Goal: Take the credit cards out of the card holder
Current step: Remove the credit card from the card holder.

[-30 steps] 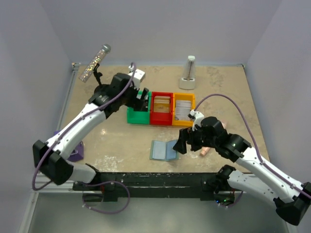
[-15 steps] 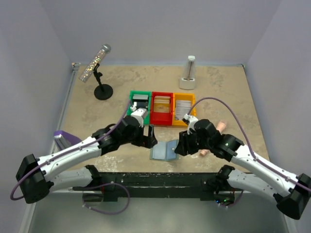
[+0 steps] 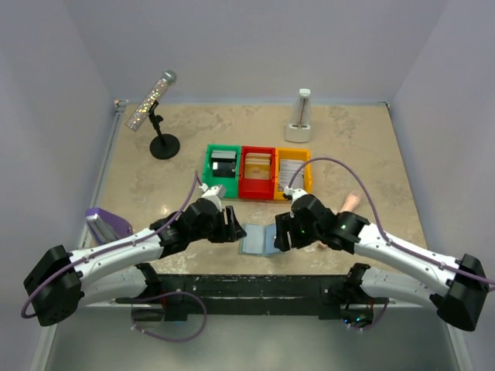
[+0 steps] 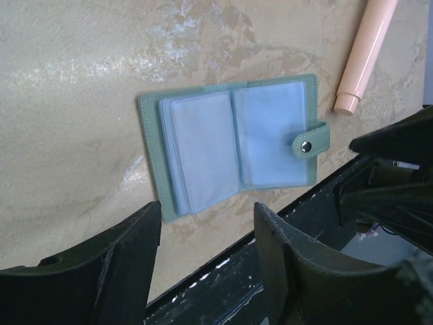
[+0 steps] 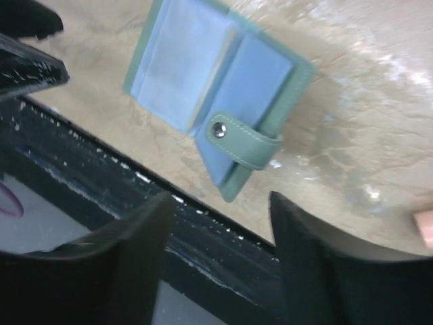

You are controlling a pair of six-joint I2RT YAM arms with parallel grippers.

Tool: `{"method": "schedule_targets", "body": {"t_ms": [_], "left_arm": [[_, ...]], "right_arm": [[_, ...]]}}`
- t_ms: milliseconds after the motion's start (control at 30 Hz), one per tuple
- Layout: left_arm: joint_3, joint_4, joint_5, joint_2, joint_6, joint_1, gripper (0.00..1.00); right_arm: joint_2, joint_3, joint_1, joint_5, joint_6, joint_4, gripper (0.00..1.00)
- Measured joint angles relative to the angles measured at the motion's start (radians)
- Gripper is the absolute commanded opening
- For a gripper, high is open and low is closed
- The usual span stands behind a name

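I should fold back the snap tab with my right gripper and pinch it before my left gripper works the pockets, because the tab is folded over the card holder's clear pocket.
The card holder lies opened flat near the table's front edge, a pale blue-grey wallet with clear pockets and a snap tab. No card shows in its pockets. Credit cards lie in the bins behind it: a dark one in the green bin, tan ones in the red, a whitish one in the yellow. My left gripper hovers at the holder's left edge, open and empty. On the holder's right side my right gripper also stands open with nothing in it.
A pink tube lies just right of the holder. A glitter microphone on a black stand and a white upright device stand at the back. A purple object sits at the left edge. A black rail borders the front.
My left arm swung from the green bin down to the holder's left edge, its jaws narrowing somewhat. My right gripper slid left and closer to the holder's right side.
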Motion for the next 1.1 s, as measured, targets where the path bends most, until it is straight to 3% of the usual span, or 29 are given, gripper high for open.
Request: {"method": "schedule_targets", "body": {"t_ms": [167,333,733,1100], "left_arm": [[-0.009,0.039,0.019,0.014,-0.019,0.000,0.62],[-0.013,0.080,0.030,0.023,-0.034,0.000,0.62],[-0.100,0.077,0.008,-0.075,-0.095,0.000,0.60],[-0.120,0.084,0.010,-0.074,-0.106,0.000,0.59]], "right_arm": [[-0.130,0.001,0.000,0.143,-0.008,-0.070,0.82],[-0.071,0.016,0.051,0.259,-0.053,-0.126,0.86],[0.146,0.183,0.177,0.408,-0.114,-0.154,0.82],[0.386,0.293,0.243,0.471,-0.132,-0.174,0.71]]}}
